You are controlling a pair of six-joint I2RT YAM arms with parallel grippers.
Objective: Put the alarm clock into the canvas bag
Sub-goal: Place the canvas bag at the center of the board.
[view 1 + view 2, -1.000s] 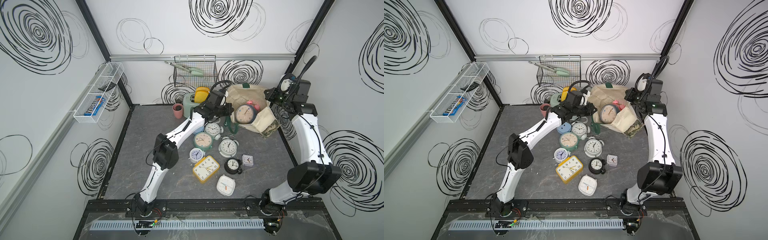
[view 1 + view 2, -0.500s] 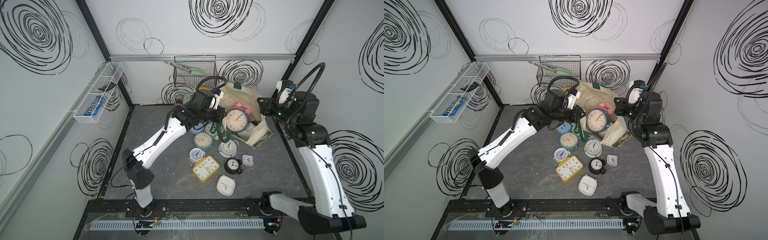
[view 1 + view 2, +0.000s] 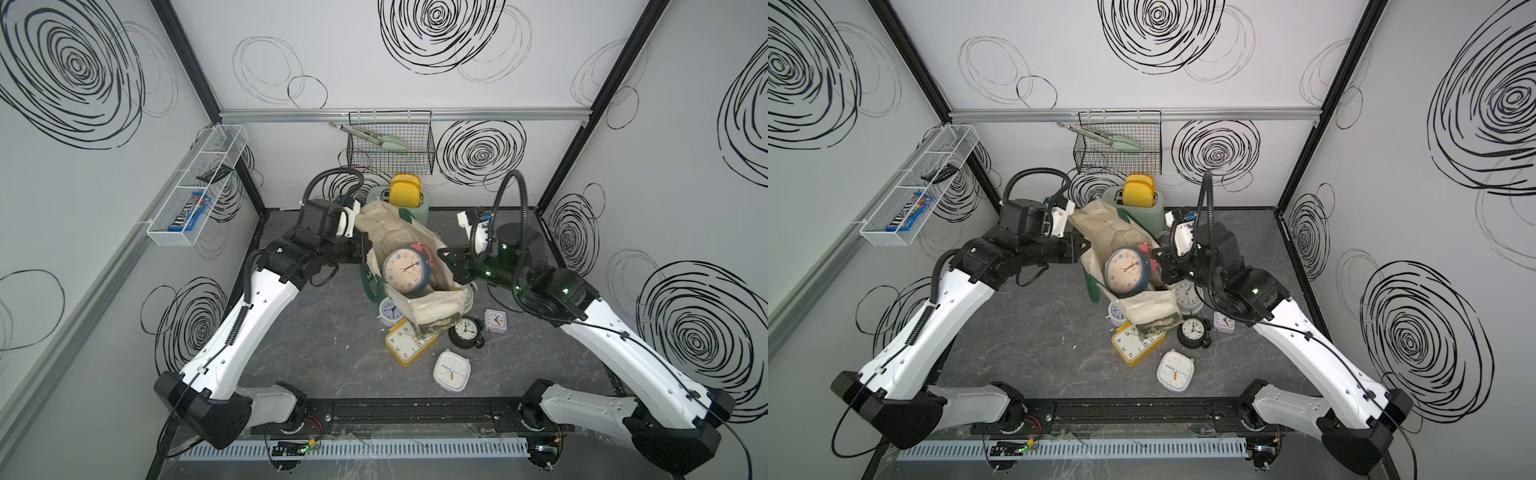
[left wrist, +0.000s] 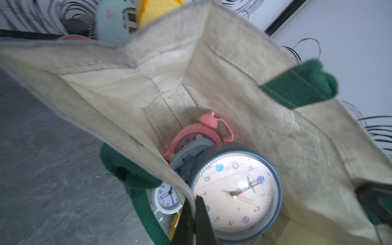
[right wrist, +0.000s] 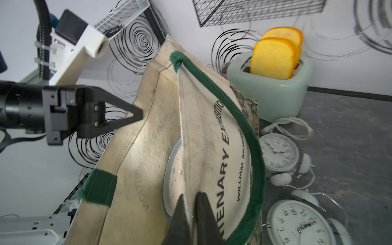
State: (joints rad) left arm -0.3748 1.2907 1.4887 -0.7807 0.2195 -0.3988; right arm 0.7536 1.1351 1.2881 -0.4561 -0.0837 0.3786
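Note:
Both grippers hold the canvas bag's opposite rims, with the blue-rimmed alarm clock (image 3: 406, 269) inside. My right gripper keeps carrying until the bag stands on clear grey tabletop (image 3: 342, 326).
The canvas bag (image 3: 388, 232) (image 3: 1100, 226), cream with dark green handles, hangs open between both arms above the table's middle. A large blue-rimmed alarm clock (image 3: 406, 270) (image 3: 1126, 270) (image 4: 235, 195) lies face up inside its mouth, with a pink alarm clock (image 4: 191, 135) (image 3: 422, 250) deeper in beside it. My left gripper (image 4: 195, 198) (image 3: 368, 249) is shut on the bag's near rim. On the opposite rim, by the printed lettering, my right gripper (image 5: 189, 195) (image 3: 446, 255) is shut on the canvas bag (image 5: 203, 127). The left gripper (image 5: 135, 114) also shows in the right wrist view.
Several clocks lie under and in front of the bag: a yellow square one (image 3: 409, 343), a black one (image 3: 465, 330), a white one (image 3: 452, 371), a small lilac one (image 3: 495, 321). A mint toaster (image 3: 417, 208) with yellow toast stands at the back. A wire basket (image 3: 390, 149) hangs above it.
Both arms have swung forward with the bag, carrying it from the back right to above the clocks in the middle. The blue-rimmed clock has stayed inside it.

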